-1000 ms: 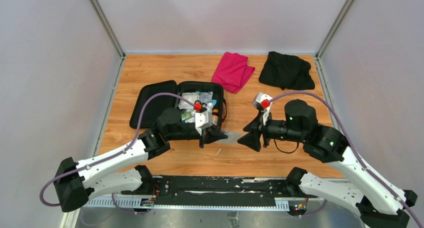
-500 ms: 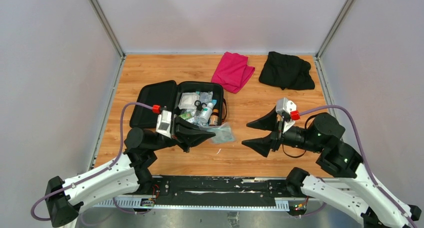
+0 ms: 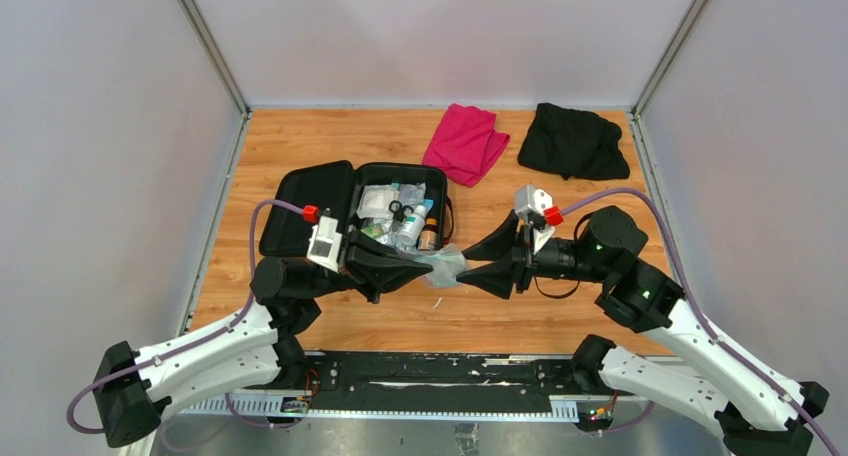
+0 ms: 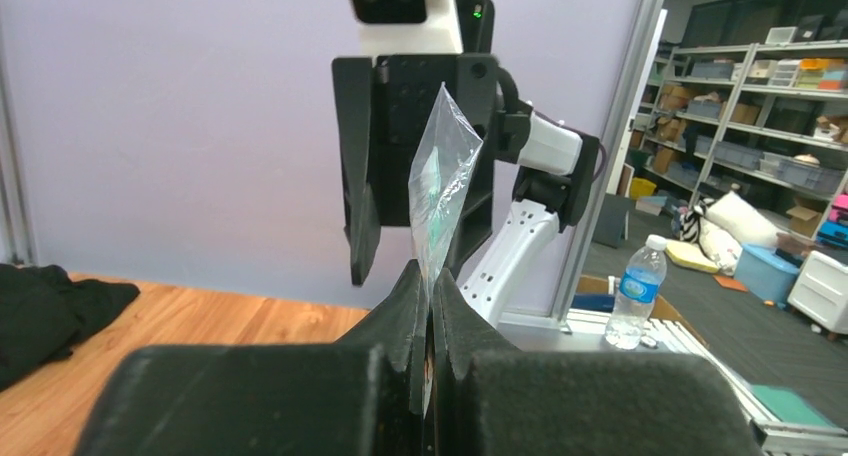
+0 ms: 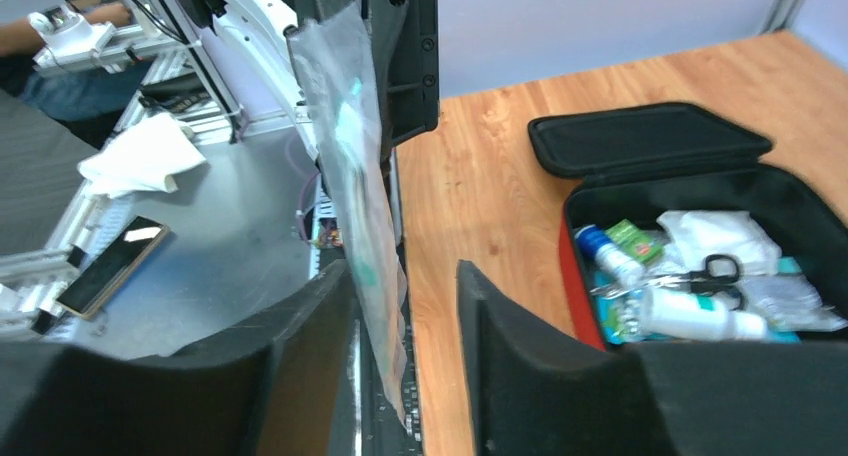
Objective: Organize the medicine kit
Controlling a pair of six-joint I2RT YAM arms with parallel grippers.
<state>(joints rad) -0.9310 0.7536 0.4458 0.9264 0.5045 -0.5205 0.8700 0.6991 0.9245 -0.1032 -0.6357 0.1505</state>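
The clear plastic packet [image 3: 444,267] is in my left gripper, which is closer to the kit's lid. My right gripper should take the packet before my left gripper lifts the lid [image 3: 302,201].
The medicine kit [image 3: 305,208] lies open at the table's left centre, black lining up, holding scissors [image 5: 715,270], a white bottle [image 5: 690,316] and several packets. My left gripper [image 3: 428,272] is shut on the lower edge of a clear plastic packet [image 3: 447,265], which it holds up on edge just right of the kit. In the left wrist view the packet [image 4: 441,181] rises straight out of the pinched fingertips. My right gripper [image 3: 492,263] faces it, open. Its two fingers straddle the packet [image 5: 352,166] without pinching, and the packet lies closer to the left finger [image 5: 310,316].
A folded pink cloth [image 3: 465,141] and a crumpled black cloth [image 3: 573,141] lie at the back of the wooden table. A small white scrap [image 3: 437,302] lies on the wood below the grippers. Grey walls close off three sides.
My right arm has swung left until its jaws straddle the packet, and they have narrowed a little. The left gripper keeps its hold and has barely moved since half a second ago.
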